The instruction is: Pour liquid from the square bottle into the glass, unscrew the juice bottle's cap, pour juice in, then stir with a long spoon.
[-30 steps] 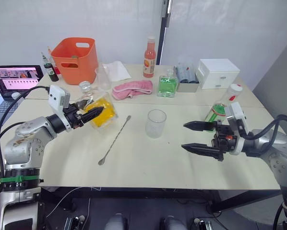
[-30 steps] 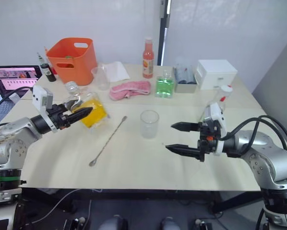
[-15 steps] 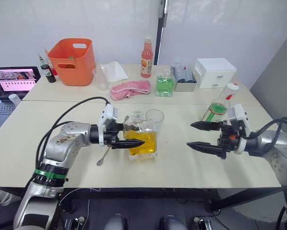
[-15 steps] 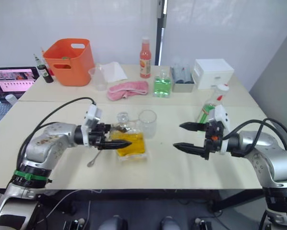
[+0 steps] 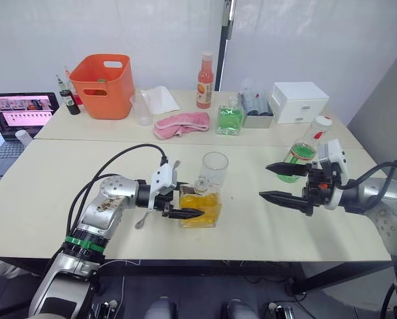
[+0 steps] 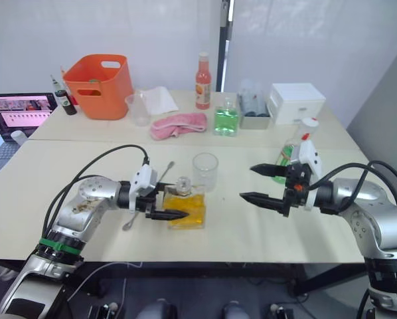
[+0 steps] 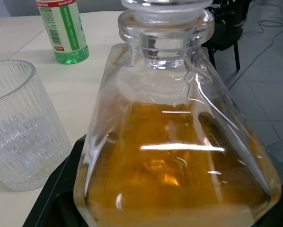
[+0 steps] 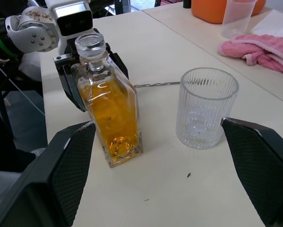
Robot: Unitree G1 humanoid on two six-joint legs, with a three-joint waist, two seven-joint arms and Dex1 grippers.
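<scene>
The round glass stopper (image 5: 201, 184) is a plain knob above the narrow neck (image 8: 95, 65), so it will come off in one piece when I lift it.
The square bottle (image 5: 202, 201), stoppered and mostly full of yellow-orange liquid (image 8: 110, 118), stands upright on the table just in front of the glass (image 5: 215, 170). My left gripper (image 5: 194, 210) is around its upper body, a black finger on each side. The glass looks empty. Behind my left forearm lies the long spoon (image 5: 174, 166), partly hidden. To the right, my right gripper (image 5: 264, 181) hovers open with nothing in it, pointing at the glass. The juice bottle (image 5: 301, 151) with its white cap (image 5: 324, 121) stands just behind that gripper.
Along the back stand an orange bin (image 5: 105, 76), a cloudy plastic cup (image 5: 142, 109), a pink cloth (image 5: 183, 123), a white-capped orange bottle (image 5: 204, 80), a green square bottle (image 5: 230, 118) and a white box (image 5: 298, 100). A laptop (image 5: 22, 109) sits far left.
My left gripper carried the square bottle from a tilted, raised spot at the left down to the table beside the glass. The right gripper stayed open, barely shifting.
</scene>
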